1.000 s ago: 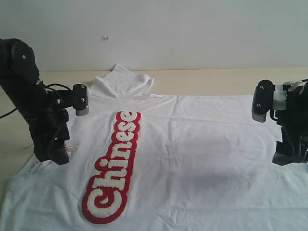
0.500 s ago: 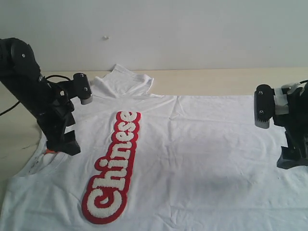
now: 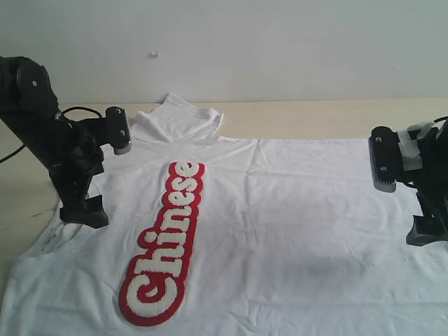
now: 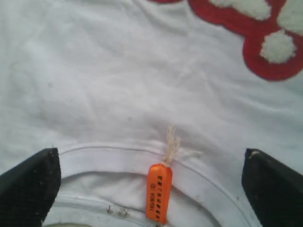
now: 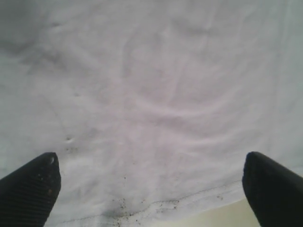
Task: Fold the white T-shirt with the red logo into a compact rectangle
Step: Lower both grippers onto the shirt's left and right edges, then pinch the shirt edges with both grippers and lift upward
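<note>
The red logo [image 3: 166, 241] runs across the line between the robot's grippers, so the white T-shirt [image 3: 287, 213] will fold there and cover the logo's far end when the robot lifts.
The white T-shirt [image 3: 294, 231] lies spread flat, chest up, over most of the table. The red logo [image 3: 166, 241] runs as a long strip from near the back sleeve toward the front left. My left gripper [image 3: 82, 212] hovers open over the collar at the shirt's left edge; the ribbed collar [image 4: 118, 158] and the orange tag [image 4: 158, 192] lie between its wide-apart fingers [image 4: 28, 189]. My right gripper [image 3: 427, 231] hangs open over the shirt's right edge, where the hem [image 5: 189, 201] lies between its spread fingers [image 5: 31, 189]. Neither holds any cloth.
A sleeve [image 3: 178, 119] lies bunched at the back left on the pale wooden table [image 3: 315, 115]. A white wall stands behind. Bare tabletop [image 5: 236, 215] shows just beyond the hem.
My left gripper swung right along the collar, then came back left. The right gripper shifted slightly right and down. The shirt has not moved.
</note>
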You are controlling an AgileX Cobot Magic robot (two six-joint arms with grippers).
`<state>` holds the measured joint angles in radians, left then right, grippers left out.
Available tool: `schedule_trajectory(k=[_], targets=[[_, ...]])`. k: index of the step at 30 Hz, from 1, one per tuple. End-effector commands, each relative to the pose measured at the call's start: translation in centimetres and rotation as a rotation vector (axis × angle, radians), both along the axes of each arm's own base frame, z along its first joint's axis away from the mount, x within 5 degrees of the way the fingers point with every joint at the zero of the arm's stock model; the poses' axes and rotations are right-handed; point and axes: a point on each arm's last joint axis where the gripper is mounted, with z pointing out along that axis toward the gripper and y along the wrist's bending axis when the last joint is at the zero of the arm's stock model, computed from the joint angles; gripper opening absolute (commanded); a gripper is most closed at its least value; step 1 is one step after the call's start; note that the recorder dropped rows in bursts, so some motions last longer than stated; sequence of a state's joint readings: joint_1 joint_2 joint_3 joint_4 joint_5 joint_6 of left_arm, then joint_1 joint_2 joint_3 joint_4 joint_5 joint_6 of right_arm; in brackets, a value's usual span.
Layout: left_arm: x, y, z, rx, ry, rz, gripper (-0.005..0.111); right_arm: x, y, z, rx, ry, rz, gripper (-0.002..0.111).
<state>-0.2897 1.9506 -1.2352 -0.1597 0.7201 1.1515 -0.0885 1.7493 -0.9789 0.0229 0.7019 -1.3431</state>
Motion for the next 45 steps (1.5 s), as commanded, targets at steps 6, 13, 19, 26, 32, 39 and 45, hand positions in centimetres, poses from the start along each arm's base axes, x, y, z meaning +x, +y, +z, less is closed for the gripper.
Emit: schedule_trajectory(k=[6, 13, 19, 26, 32, 39, 45], targets=[[-0.8, 0.6, 0.0, 0.094, 0.075, -0.252, 0.105, 1.0, -0.3, 0.3, -0.02, -0.056, 0.041, 0.104], [-1.0, 0.6, 0.0, 0.101, 0.08, -0.305, 0.105, 1.7, -0.6, -2.1, -0.038, 0.053, 0.069, 0.104], [-1.0, 0.7, 0.0, 0.106, 0.081, -0.308, 0.105, 1.7, -1.0, -3.3, -0.071, 0.127, 0.057, 0.104], [-1.0, 0.7, 0.0, 0.106, 0.081, -0.308, 0.105, 1.7, -1.1, -3.9, -0.078, 0.152, 0.01, 0.104], [-1.0, 0.5, 0.0, 0.09, 0.082, -0.298, 0.105, 1.8, -1.1, -4.1, -0.078, 0.14, 0.011, 0.104], [-0.9, 0.5, -1.5, 0.091, 0.119, -0.289, 0.105, 1.6, -1.1, -7.7, -0.07, 0.245, 0.001, 0.1], [-0.6, 0.4, -2.1, 0.092, 0.11, -0.286, 0.105, 1.7, -1.1, -7.7, -0.072, 0.233, 0.003, 0.043]])
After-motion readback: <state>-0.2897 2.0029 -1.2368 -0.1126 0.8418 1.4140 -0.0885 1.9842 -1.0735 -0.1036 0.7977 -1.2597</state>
